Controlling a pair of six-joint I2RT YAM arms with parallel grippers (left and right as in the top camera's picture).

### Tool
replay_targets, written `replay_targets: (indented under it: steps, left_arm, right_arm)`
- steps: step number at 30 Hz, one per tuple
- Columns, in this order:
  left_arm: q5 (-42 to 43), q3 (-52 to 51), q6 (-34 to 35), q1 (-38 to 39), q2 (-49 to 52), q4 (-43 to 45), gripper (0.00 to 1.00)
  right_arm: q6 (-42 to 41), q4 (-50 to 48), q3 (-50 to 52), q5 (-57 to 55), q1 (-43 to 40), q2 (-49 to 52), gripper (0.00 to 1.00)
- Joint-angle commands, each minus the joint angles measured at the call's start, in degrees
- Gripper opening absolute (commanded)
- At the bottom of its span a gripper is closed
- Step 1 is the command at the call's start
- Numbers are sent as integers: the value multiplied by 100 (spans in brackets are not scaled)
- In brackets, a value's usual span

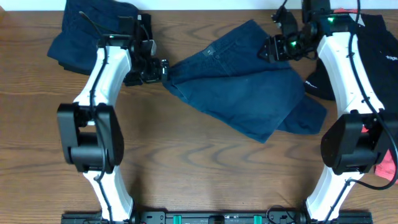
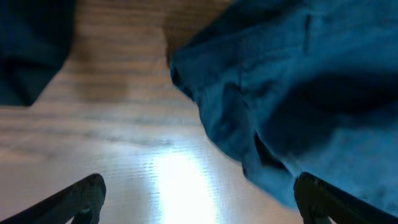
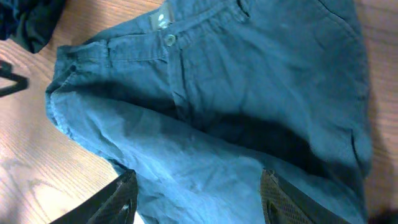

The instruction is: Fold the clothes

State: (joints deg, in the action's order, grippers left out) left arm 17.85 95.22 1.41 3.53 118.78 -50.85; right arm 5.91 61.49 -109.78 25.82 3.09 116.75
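Observation:
The trouser-like garment lies crumpled and slanted (image 1: pixel 239 90). My left gripper should grab its waistband corner (image 1: pixel 172 74) and my right gripper should grab its near tip, and then they should lift to spread it out.
A dark navy trouser-like garment (image 1: pixel 245 81) lies spread and crumpled on the wooden table at centre. It fills the right wrist view (image 3: pixel 236 112) with waistband and button showing, and the right side of the left wrist view (image 2: pixel 292 93). A second navy garment (image 1: pixel 87 31) lies bunched at the far left. A black shirt (image 1: pixel 373 56) lies at the far right. My left gripper (image 1: pixel 163 70) is open and empty at the centre garment's left edge. My right gripper (image 1: pixel 268 48) is open above the garment's upper right part.
A coral-pink piece (image 1: pixel 387 165) shows at the right edge by the right arm's base. Bare wooden table (image 1: pixel 205 168) lies in front of the garment, between the two arm bases.

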Motion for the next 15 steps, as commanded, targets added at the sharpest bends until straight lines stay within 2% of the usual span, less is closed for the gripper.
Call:
replay_targets:
  steps: [1, 9, 15]
  left_arm:
    - [122, -20, -79, -17, 315, 153, 98]
    - [254, -20, -271, 144, 789, 675, 100]
    - [251, -20, -271, 319, 798, 977, 82]
  right_arm:
    - [-72, 37, -37, 4, -48, -127, 61]
    - [-72, 109, -37, 4, -57, -127, 61]
    - [-70, 264, -37, 7, -57, -127, 56]
